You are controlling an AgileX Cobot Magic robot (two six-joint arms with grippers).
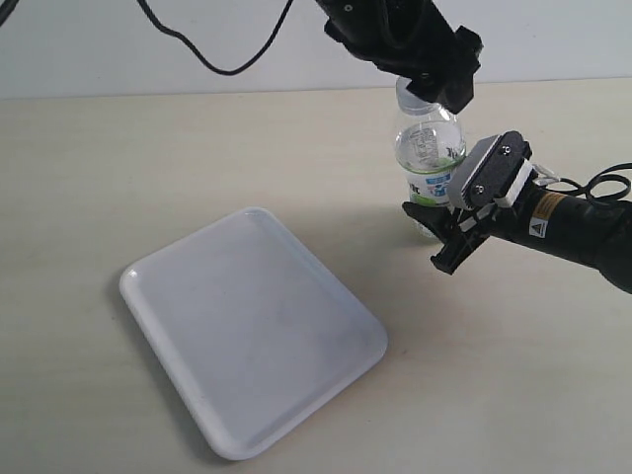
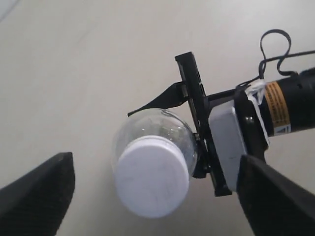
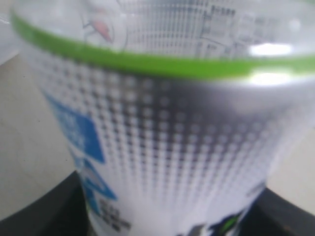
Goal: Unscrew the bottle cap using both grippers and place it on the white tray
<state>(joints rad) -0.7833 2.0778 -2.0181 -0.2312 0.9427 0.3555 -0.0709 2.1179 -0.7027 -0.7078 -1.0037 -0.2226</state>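
The white bottle cap (image 2: 152,178) sits straight over the neck (image 1: 414,102), so it will have to be twisted again and again before it lifts off when I unscrew it.
The clear bottle (image 1: 427,148) with its blue and green label stands upright on the table, right of the white tray (image 1: 252,331). My right gripper (image 1: 432,235) is shut on the bottle's lower body; in the right wrist view the label (image 3: 162,147) fills the frame between the black jaws of that gripper (image 3: 167,216). The white bottle cap (image 2: 153,183) sits on the neck. My left gripper (image 2: 155,196) hangs over it, open, with both black fingers (image 2: 37,196) well clear of the cap's sides. In the exterior view the left gripper (image 1: 439,84) covers the bottle's top.
The tray lies flat and bare at front left of the bottle. A black cable (image 1: 217,54) hangs from the left arm at the back. The right arm (image 1: 583,227) with its yellow label reaches in from the right edge.
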